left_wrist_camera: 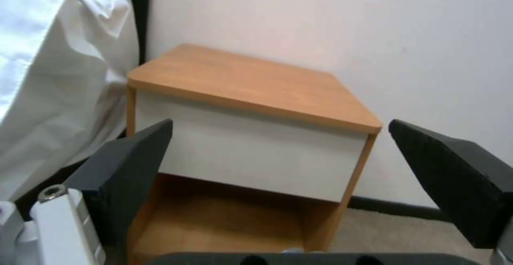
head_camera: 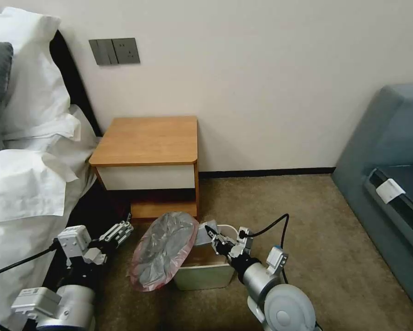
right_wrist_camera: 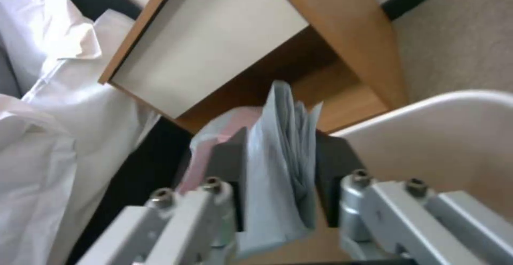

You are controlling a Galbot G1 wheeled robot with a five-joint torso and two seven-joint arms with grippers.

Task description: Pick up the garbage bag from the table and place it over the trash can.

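Note:
The garbage bag (head_camera: 163, 249) will open into a wide opening when I pull its sides apart, because its pinkish-red edge (head_camera: 178, 264) goes all around a crinkly grey middle.
The garbage bag (head_camera: 163, 250), grey and crinkly with a pinkish-red edge, hangs spread like a disc over the left side of the beige trash can (head_camera: 205, 275) on the carpet in front of the table (head_camera: 146, 140). My right gripper (head_camera: 211, 235) is shut on a bunched fold of the garbage bag (right_wrist_camera: 280, 156) just above the trash can rim (right_wrist_camera: 427, 104). My left gripper (head_camera: 123, 230) stands open a little left of the bag, empty, its dark fingers (left_wrist_camera: 134, 164) facing the table (left_wrist_camera: 251, 84).
A bed with white bedding (head_camera: 27, 184) lies close on the left, next to the table. A grey-blue sofa (head_camera: 390, 184) stands at the right. Open carpet (head_camera: 317, 230) spreads between the trash can and the sofa. The wall runs behind the table.

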